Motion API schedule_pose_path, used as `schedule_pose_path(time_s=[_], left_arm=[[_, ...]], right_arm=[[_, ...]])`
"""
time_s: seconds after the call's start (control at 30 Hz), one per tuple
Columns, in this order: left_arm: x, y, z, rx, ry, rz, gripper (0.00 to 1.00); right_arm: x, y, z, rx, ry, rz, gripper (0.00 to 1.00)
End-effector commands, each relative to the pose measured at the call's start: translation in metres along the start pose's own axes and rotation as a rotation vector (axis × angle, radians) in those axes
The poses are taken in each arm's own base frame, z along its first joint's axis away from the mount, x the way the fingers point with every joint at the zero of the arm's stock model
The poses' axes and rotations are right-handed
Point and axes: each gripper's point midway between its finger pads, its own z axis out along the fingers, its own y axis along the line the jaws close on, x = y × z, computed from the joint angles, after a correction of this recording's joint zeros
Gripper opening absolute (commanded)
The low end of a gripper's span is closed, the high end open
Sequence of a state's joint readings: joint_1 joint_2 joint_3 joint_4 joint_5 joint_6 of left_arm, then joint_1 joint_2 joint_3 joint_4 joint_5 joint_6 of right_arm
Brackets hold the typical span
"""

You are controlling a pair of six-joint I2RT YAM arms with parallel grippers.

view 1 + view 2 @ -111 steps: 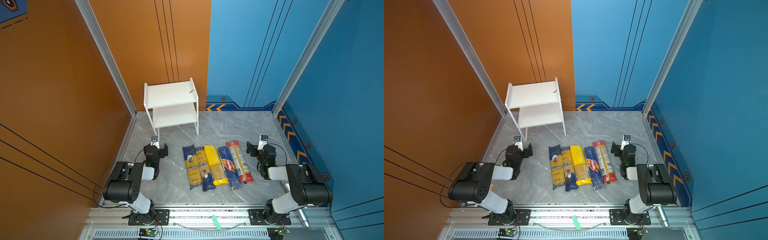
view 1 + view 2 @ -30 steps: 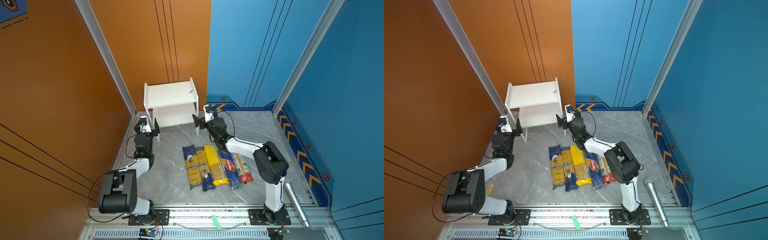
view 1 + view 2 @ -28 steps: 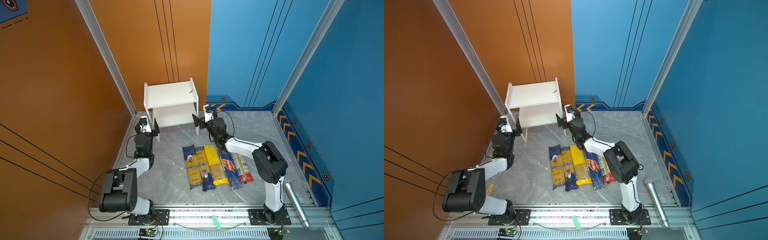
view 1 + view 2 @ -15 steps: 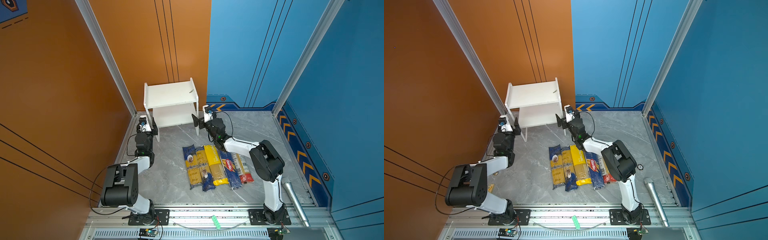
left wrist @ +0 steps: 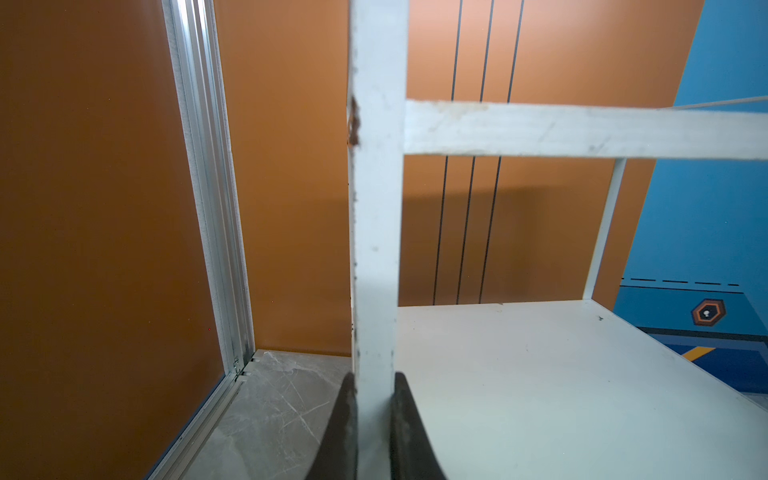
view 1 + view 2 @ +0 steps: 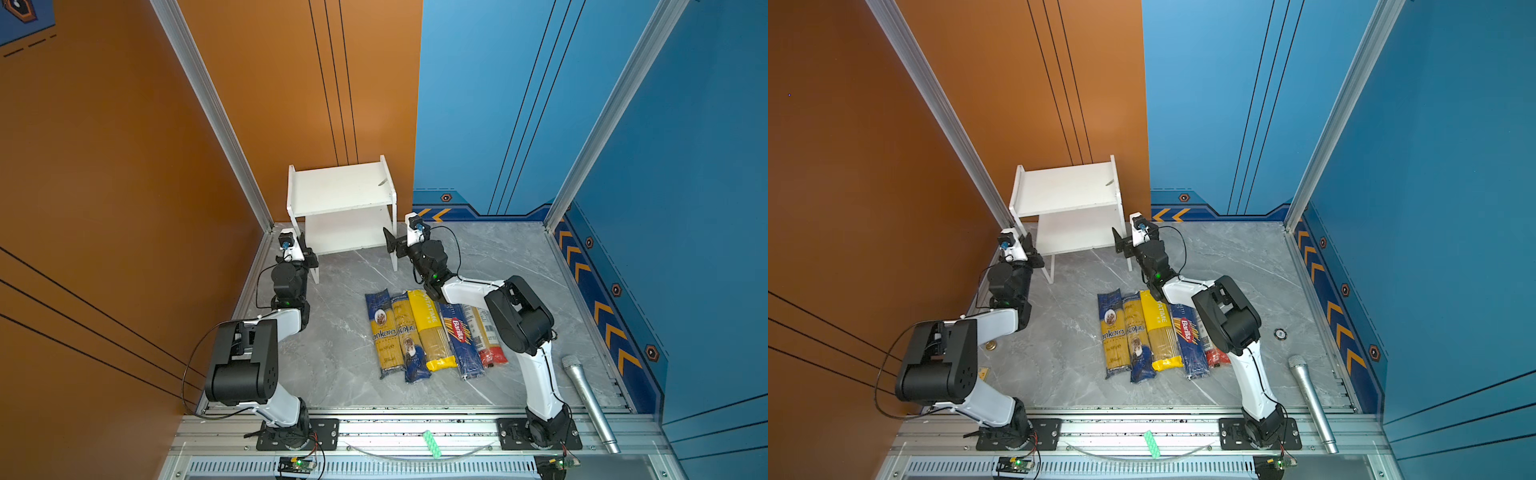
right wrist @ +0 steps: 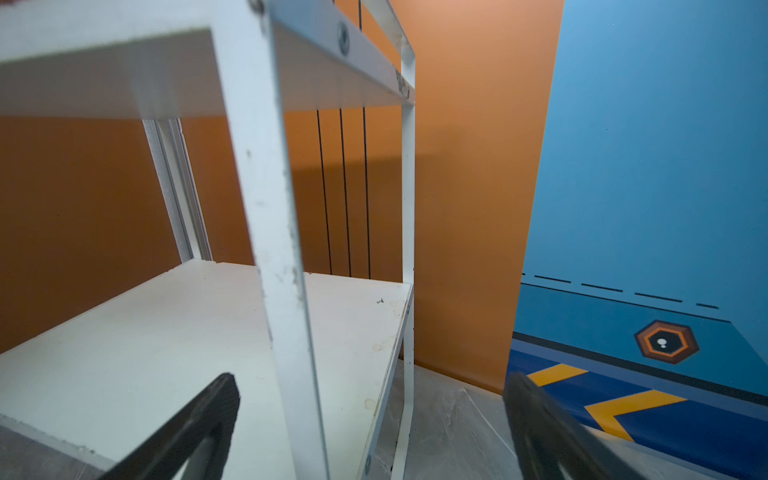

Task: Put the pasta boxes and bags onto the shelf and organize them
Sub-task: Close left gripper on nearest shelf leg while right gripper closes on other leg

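Note:
The robot's left gripper alone is holding the white shelf slanted (image 6: 342, 188) near the corner, so the right gripper should take the shelf's other front leg (image 7: 276, 248) before both grippers straighten the shelf.
The white two-tier shelf (image 6: 340, 187) (image 6: 1065, 189) stands at the back against the orange wall. My left gripper (image 6: 309, 257) (image 5: 372, 376) is shut on the shelf's front left leg (image 5: 376, 249). My right gripper (image 6: 390, 245) (image 7: 370, 386) stands open, its fingers on either side of the front right leg (image 7: 282, 270) without touching it. Several pasta packs lie side by side on the floor in front: two navy-and-yellow ankara packs (image 6: 384, 332), a yellow one (image 6: 430, 328), a blue Barilla (image 6: 459, 336) and a clear one with red ends (image 6: 488, 340), partly under my right arm.
A silver microphone (image 6: 588, 401) lies by the right wall near the front rail. Two small round items (image 6: 991, 345) (image 6: 1280, 333) sit on the marble floor. The orange wall and its metal corner post (image 5: 208, 208) are close behind the shelf.
My left gripper has closed onto the shelf's front left leg. The right gripper has stayed open around the front right leg.

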State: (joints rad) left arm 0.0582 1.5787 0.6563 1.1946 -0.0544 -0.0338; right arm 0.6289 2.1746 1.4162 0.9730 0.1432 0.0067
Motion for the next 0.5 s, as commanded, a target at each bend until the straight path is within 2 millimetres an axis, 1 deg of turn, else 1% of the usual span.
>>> schedule_pose_path(time_s=[0.0, 0.07, 0.17, 0.37, 0.47], left_arm=[[-0.006, 0.0068, 0.0049, -0.022, -0.03, 0.004, 0.0], [-0.0044, 0.0067, 0.0056, -0.02, -0.027, -0.002, 0.0], [-0.0043, 0.0047, 0.007, -0.008, -0.027, -0.009, 0.0], [-0.002, 0.0021, 0.0094, 0.004, -0.023, -0.027, 0.0], [-0.0001, 0.0016, 0.0104, 0.005, -0.02, -0.049, 0.0]], right_arm=[[-0.0256, -0.0029, 0.0042, 0.052, -0.089, 0.002, 0.95], [-0.0245, -0.0017, 0.0038, 0.065, -0.091, -0.015, 0.94], [-0.0255, -0.0041, 0.0028, 0.096, -0.099, -0.035, 0.89], [-0.0273, -0.0109, 0.0018, 0.135, -0.103, -0.045, 0.72], [-0.0263, -0.0109, 0.0013, 0.134, -0.101, -0.043, 0.68]])
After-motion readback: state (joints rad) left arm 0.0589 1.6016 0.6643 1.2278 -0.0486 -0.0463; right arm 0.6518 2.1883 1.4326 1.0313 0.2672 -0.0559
